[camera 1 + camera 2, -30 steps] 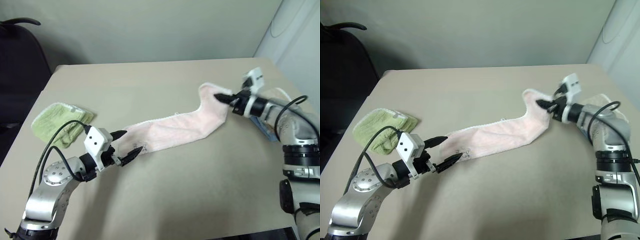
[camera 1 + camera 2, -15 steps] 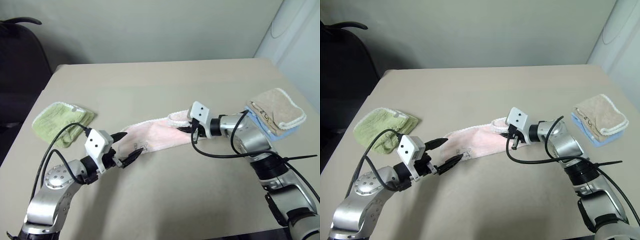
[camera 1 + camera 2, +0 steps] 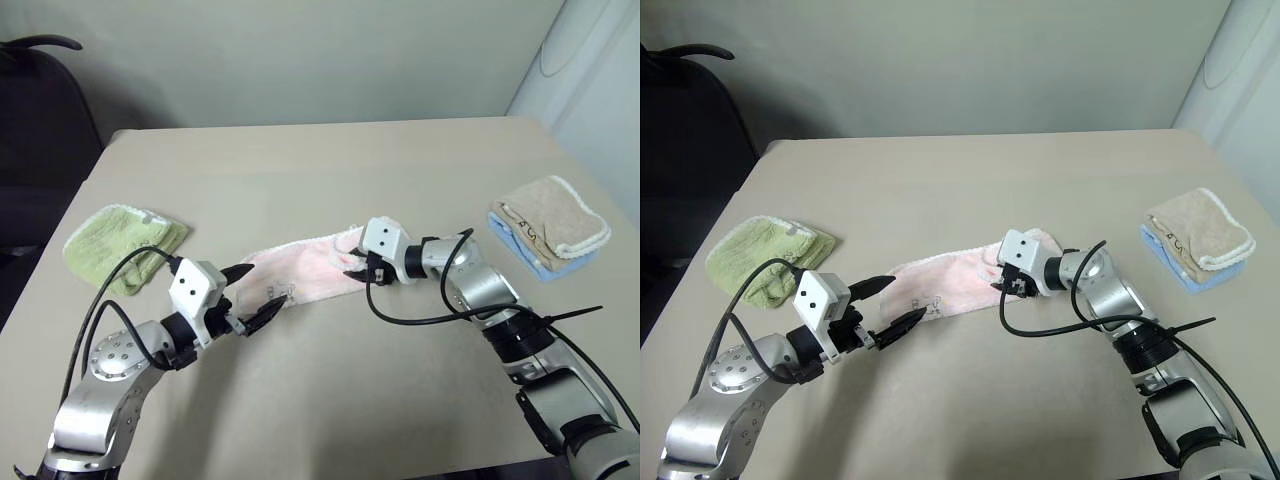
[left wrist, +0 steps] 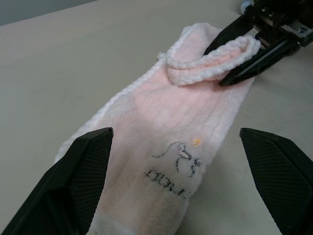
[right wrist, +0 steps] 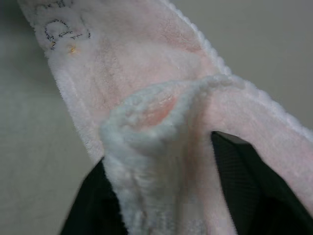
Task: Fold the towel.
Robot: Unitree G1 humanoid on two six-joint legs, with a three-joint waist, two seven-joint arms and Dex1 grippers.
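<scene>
Next, my right gripper lays the towel's white edge (image 3: 343,248) flat and moves away before my left gripper folds the towel's embroidered end (image 3: 262,285), because the white edge stands curled between my right gripper's fingers.
The pale pink towel (image 3: 300,272) lies across the middle of the table, its far end doubled back into a white-edged roll (image 4: 210,63) on top of itself. My right gripper (image 3: 355,268) is at that folded end, open. Its black fingers (image 4: 254,66) stand apart above and below the roll, which lies loosely between them (image 5: 146,117). My left gripper (image 3: 895,305) hovers open at the towel's near end. Its wide-spread fingers (image 4: 73,181) flank the dark embroidered logo (image 4: 176,164).
A folded green towel (image 3: 125,240) lies at the table's left side. A beige towel with white trim (image 3: 555,215) rests on a blue cloth (image 3: 520,248) at the right edge. A dark chair (image 3: 40,120) stands beyond the left corner.
My right gripper carried the towel's far end left and down onto the towel itself, shortening it by about a third, then its fingers parted. The left gripper stayed put and open.
</scene>
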